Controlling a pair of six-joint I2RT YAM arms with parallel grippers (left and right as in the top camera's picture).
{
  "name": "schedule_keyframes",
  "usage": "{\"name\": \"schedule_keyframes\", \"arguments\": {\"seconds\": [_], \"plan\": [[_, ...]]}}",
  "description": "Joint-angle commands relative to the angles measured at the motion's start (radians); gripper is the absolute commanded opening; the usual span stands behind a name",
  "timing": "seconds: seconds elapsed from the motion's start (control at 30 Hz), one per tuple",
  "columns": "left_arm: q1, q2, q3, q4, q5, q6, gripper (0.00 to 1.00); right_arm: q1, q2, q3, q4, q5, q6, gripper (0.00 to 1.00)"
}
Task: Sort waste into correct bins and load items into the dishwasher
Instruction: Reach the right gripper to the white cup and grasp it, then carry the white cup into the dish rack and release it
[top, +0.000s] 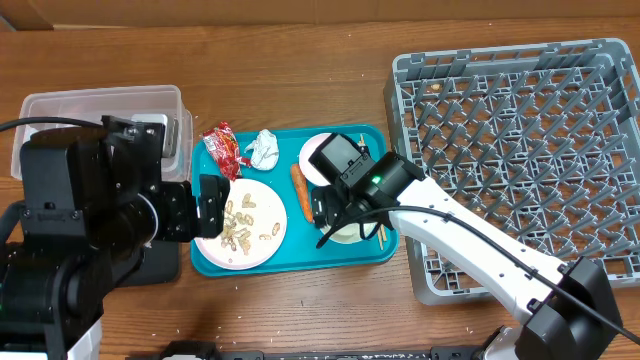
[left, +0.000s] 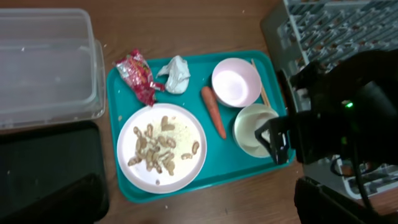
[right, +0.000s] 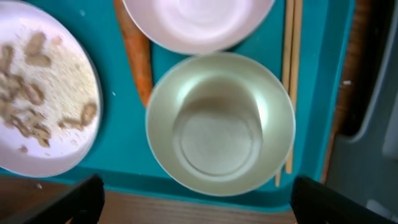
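I should use my right gripper to take out a white cup (right: 217, 140) that is inside the near bowl and put it in the grey dish rack before I load the bowl.
On the teal tray (top: 300, 258), a white plate (left: 186, 180) holds peanut shells (left: 155, 146) and rice scraps. Behind it lie the red wrapper (left: 140, 76) and paper ball (left: 176, 73). The carrot (left: 213, 111) lies left of two white bowls, the far one (left: 236, 82) and the near one (right: 217, 124). Chopsticks (right: 291, 74) lie along the bowls' right side. My right gripper (right: 199, 205) is open above the near bowl. My left gripper (left: 199, 208) is open and empty, high over the tray's front left. A white cup sits in the near bowl.
The clear tub (top: 100, 105) stands at the far left, with the black tray (left: 43, 162) in front of it, partly under my left arm. The grey dish rack (top: 520, 150) fills the right side, close to the teal tray's right edge.
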Motion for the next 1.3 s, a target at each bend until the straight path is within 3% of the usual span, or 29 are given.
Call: {"name": "schedule_keyframes", "arguments": {"seconds": [0.0,0.47,0.83,1.27], "plan": [[0.006,0.002,0.018,-0.006,-0.022,0.002,1.00,-0.024,-0.007,-0.062,0.072,0.013,0.013,0.95],[0.006,0.005,0.017,-0.006,-0.021,0.002,1.00,-0.067,0.047,-0.131,0.174,-0.031,0.028,0.86],[0.006,0.005,0.017,-0.009,-0.022,0.002,1.00,-0.065,0.044,-0.156,0.183,-0.084,0.061,0.69],[0.006,0.005,0.017,-0.009,-0.022,0.002,1.00,-0.066,-0.220,0.079,-0.018,0.115,0.047,0.62]]}}
